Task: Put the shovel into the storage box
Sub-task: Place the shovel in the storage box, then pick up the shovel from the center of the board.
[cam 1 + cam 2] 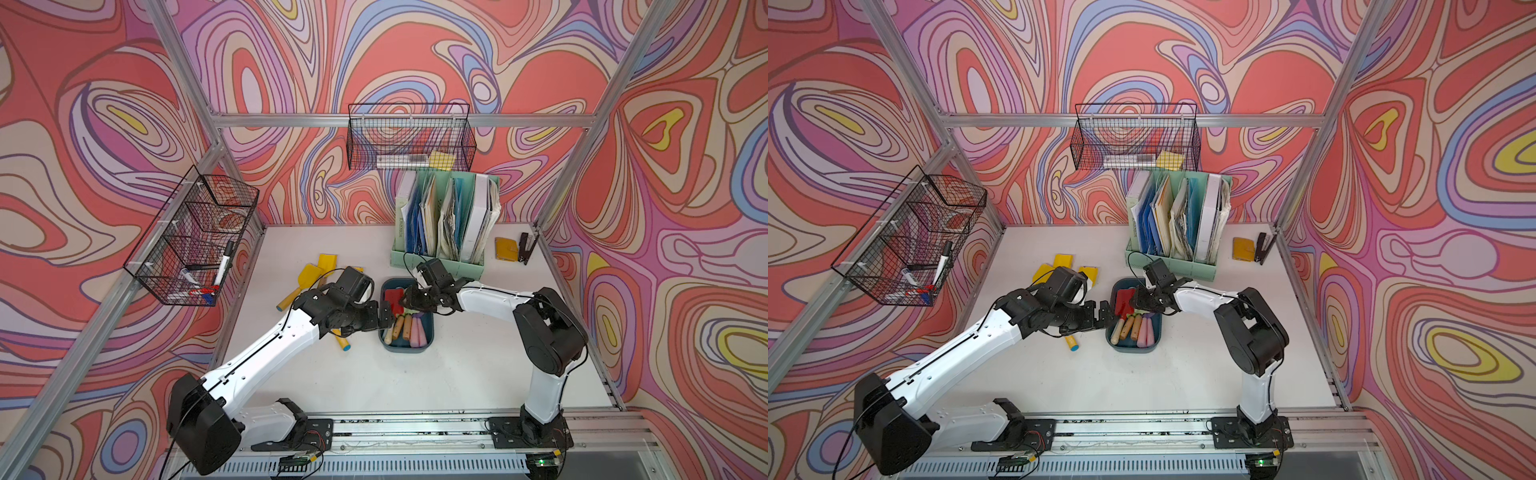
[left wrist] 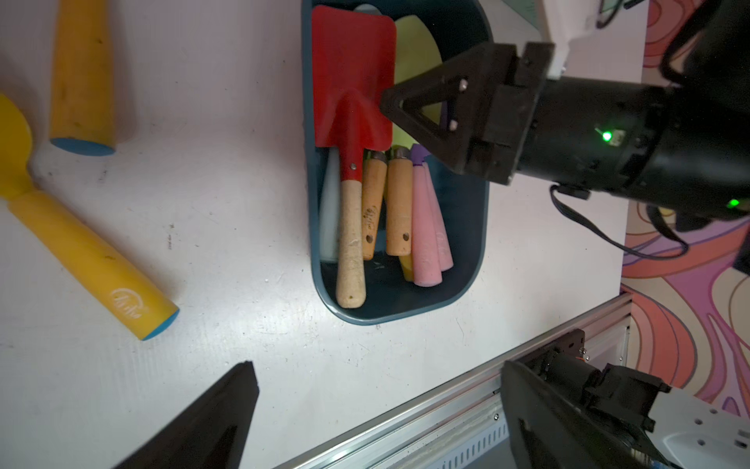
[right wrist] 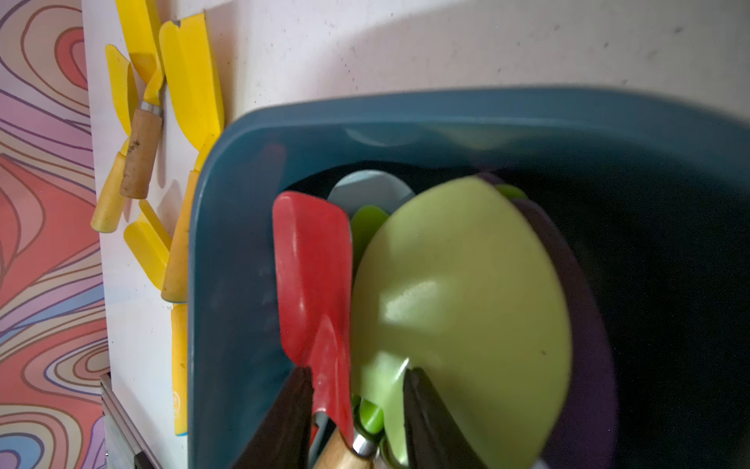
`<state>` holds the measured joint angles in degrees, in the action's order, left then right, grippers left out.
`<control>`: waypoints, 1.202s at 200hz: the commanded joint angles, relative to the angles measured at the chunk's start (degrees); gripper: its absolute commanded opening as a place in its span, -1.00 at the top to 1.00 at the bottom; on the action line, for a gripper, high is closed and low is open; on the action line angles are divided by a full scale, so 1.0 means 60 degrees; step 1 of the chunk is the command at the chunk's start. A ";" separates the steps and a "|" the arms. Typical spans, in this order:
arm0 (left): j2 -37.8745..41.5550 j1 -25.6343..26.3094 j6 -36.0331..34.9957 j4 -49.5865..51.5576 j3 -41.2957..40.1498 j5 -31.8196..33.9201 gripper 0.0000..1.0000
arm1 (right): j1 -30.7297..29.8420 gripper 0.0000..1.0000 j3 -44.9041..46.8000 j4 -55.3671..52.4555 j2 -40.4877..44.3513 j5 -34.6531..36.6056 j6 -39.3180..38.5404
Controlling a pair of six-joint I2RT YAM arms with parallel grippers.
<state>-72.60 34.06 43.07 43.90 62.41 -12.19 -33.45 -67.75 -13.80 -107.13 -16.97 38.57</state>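
I should keep moving my left gripper to the farther yellow shovel's handle and close there, as that handle is clear and my open fingers are empty but not over it yet.
The red shovel with a wooden handle lies in the dark teal storage box, on top of several other shovels with wooden, pink, green and purple parts. My right gripper hangs over the box's far half. Its jaws stand apart, over the right edge of the red shovel's blade and the green shovel beside it. My left gripper is wide open just left of the box, with nothing between its fingers.
Several yellow shovels lie on the table left of the box, partly under the left arm. A mint-green file organiser stands behind it. Black wire baskets hang left and at the back. A stapler lies back right.
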 commanded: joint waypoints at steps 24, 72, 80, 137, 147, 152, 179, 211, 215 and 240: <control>-0.0821 -0.1081 -0.0782 0.0935 0.0336 0.0541 -0.98 | -0.0002 0.19 -0.0076 -0.0641 0.0811 0.0175 -0.0109; -0.2470 -0.1408 -0.1667 0.1585 0.1242 0.1401 -0.94 | 0.0001 0.22 -0.0116 -0.0905 0.1428 0.0250 -0.0171; -0.2689 -0.1474 -0.1773 0.1618 0.1374 0.1465 -0.93 | 0.0016 0.22 -0.0128 -0.0943 0.1497 0.0265 -0.0176; -0.4102 -0.2142 -0.2449 0.1650 0.2284 0.1431 -0.86 | 0.0009 0.32 -0.0091 -0.1112 0.1658 0.0364 -0.0242; -0.4358 -0.2235 -0.2537 0.1609 0.2384 0.1361 -0.82 | 0.0009 0.35 -0.0091 -0.1113 0.1640 0.0359 -0.0244; -0.4477 -0.2276 -0.2579 0.1574 0.2424 0.1313 -0.80 | 0.0008 0.36 -0.0098 -0.1113 0.1625 0.0353 -0.0232; -0.5149 -0.2506 -0.2728 0.1435 0.2625 0.1098 -0.63 | 0.0001 0.44 -0.0134 -0.1142 0.1548 0.0353 -0.0253; -0.5696 -0.2736 -0.2899 0.1412 0.2940 0.1218 -0.58 | 0.0009 0.46 -0.0149 -0.1208 0.1524 0.0392 -0.0287; -0.5755 -0.2747 -0.2927 0.1414 0.2981 0.1239 -0.58 | 0.0008 0.46 -0.0149 -0.1215 0.1523 0.0401 -0.0290; -0.6075 -0.2842 -0.3103 0.1468 0.3309 0.1377 -0.58 | 0.0005 0.47 -0.0184 -0.1244 0.1493 0.0426 -0.0318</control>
<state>-107.55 17.65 26.50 51.70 79.42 -4.82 -33.45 -67.75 -20.58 -98.30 -15.42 37.52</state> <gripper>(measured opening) 0.790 0.267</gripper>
